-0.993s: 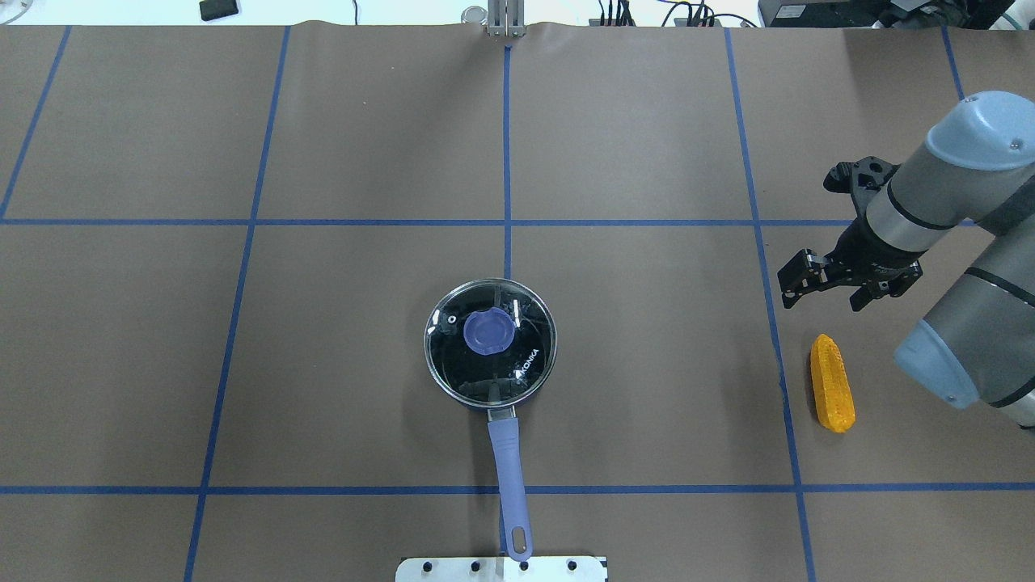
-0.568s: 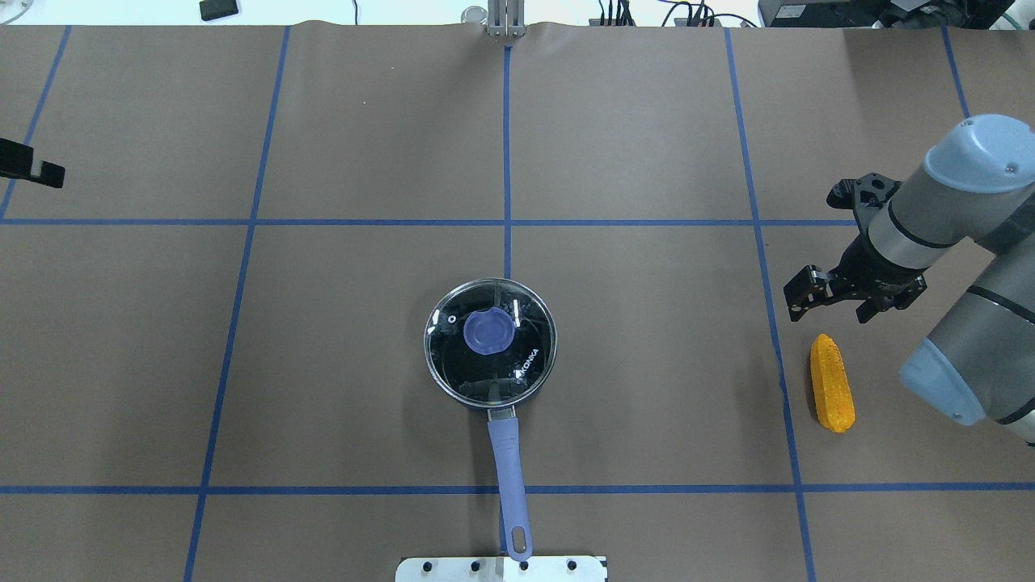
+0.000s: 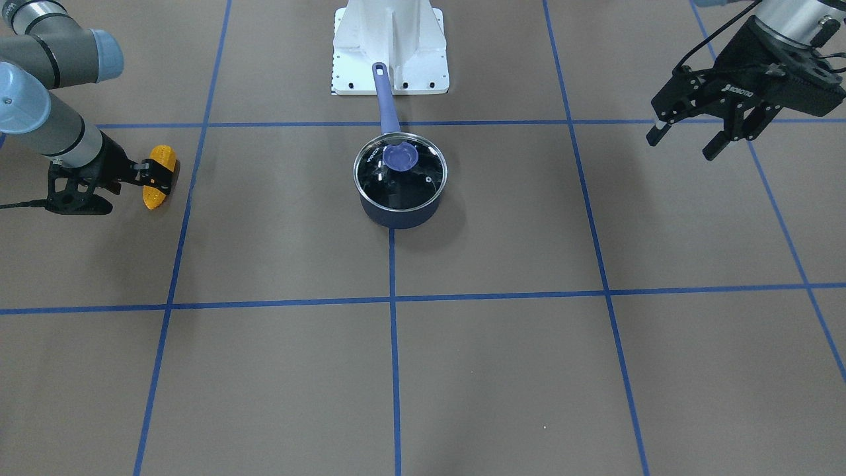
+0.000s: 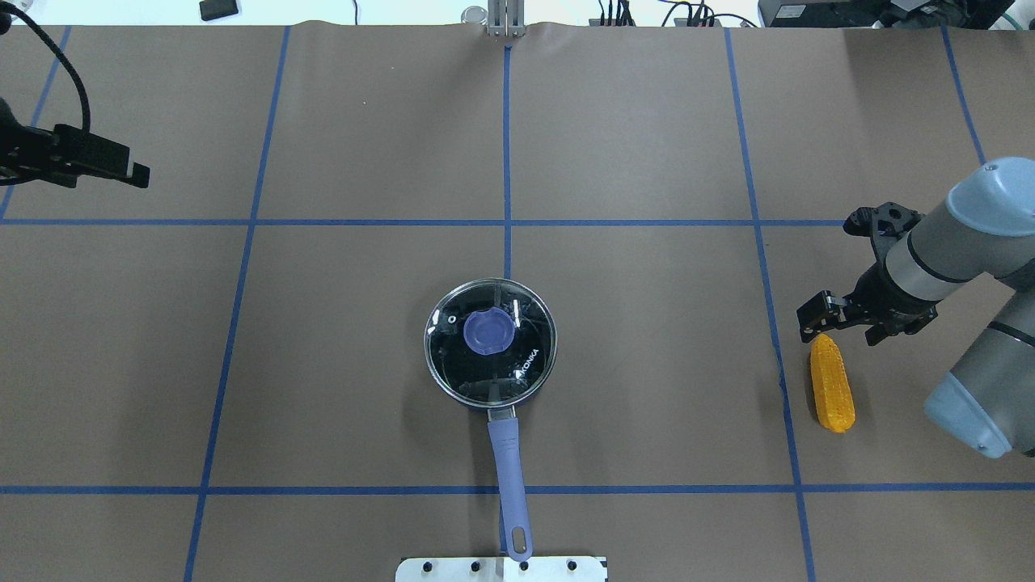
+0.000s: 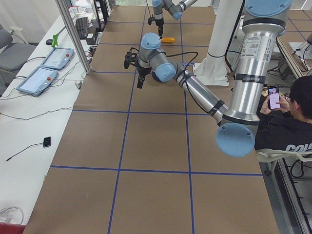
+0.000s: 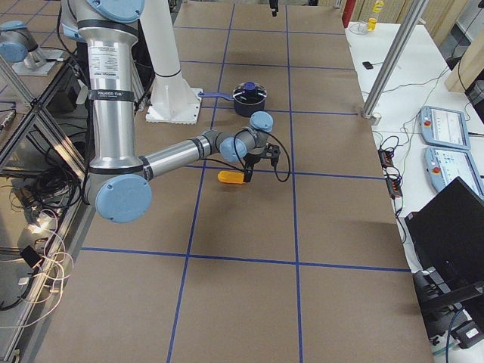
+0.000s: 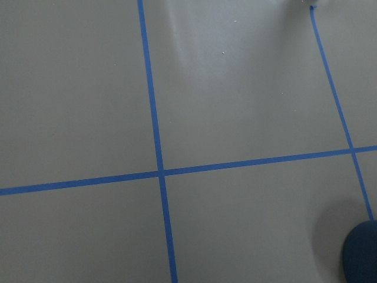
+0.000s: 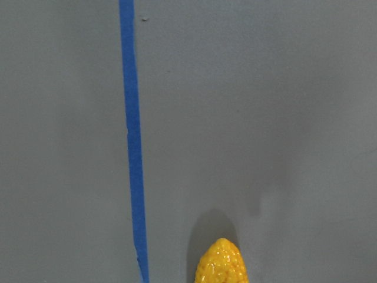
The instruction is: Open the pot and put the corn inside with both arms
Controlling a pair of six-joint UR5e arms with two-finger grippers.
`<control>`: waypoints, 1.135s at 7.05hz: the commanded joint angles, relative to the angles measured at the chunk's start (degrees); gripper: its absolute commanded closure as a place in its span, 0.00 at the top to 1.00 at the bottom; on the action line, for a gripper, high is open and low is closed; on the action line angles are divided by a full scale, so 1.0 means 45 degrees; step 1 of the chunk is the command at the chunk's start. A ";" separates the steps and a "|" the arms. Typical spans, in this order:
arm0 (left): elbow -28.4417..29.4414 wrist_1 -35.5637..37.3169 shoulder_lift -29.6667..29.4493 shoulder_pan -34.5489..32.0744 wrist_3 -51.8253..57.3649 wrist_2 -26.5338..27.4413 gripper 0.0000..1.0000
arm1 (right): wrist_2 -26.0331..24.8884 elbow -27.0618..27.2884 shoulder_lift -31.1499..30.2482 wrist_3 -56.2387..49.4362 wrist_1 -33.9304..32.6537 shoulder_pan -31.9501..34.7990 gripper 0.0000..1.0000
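Note:
I see only dark through the glass lid (image 3: 401, 187), so I should expect an empty pot (image 3: 400, 215) with space for the corn when I raise the lid.
The dark blue pot (image 4: 491, 353) stands mid-table with its glass lid and blue knob (image 4: 488, 331) on, handle (image 4: 509, 477) pointing to the robot base. It also shows in the front view (image 3: 400, 188) and at the left wrist view's corner (image 7: 360, 252). The yellow-orange corn (image 4: 833, 385) lies flat to the right. My right gripper (image 4: 841, 333) is open, low over the corn's far tip (image 8: 221, 266), one finger crossing the corn (image 3: 158, 177) in the front view. My left gripper (image 3: 684, 144) is open and empty, high at the far left (image 4: 121, 168), well away from the pot.
The white base plate (image 4: 501, 568) sits just behind the pot handle's end. Blue tape lines cross the brown table cover. A seated person (image 5: 287, 117) and teach pendants (image 5: 44, 68) are off the table's sides.
My right gripper has moved toward the robot and down, onto the corn's far tip. My left gripper has come into the overhead view from the left edge, moving right.

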 commanded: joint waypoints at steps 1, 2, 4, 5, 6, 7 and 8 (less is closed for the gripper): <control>-0.0309 0.0820 -0.0355 0.0334 -0.0126 0.0302 0.99 | -0.0047 -0.0100 -0.0042 0.0045 0.0166 -0.0161 0.99; -0.0309 0.0839 -0.0374 0.0335 -0.0126 0.0322 0.99 | -0.0105 -0.0100 -0.0158 0.0064 0.0244 -0.0316 0.99; -0.0309 0.0840 -0.0375 0.0335 -0.0126 0.0341 0.99 | -0.0203 -0.0430 -0.0608 0.0938 0.1839 -0.0765 0.99; -0.0309 0.0840 -0.0375 0.0335 -0.0126 0.0477 0.99 | -0.0300 -0.0490 -0.0609 0.1253 0.2155 -0.0960 0.99; -0.0309 0.0840 -0.0375 0.0373 -0.0126 0.0478 0.99 | -0.0320 -0.0472 -0.0609 0.1333 0.2217 -0.1020 0.97; -0.0309 0.0840 -0.0375 0.0451 -0.0126 0.0497 0.99 | -0.0359 -0.0491 -0.0628 0.1315 0.2217 -0.1021 0.88; -0.0309 0.0840 -0.0355 0.0471 -0.0126 0.0498 0.99 | -0.0514 -0.0491 -0.0628 0.1334 0.2217 -0.1040 0.82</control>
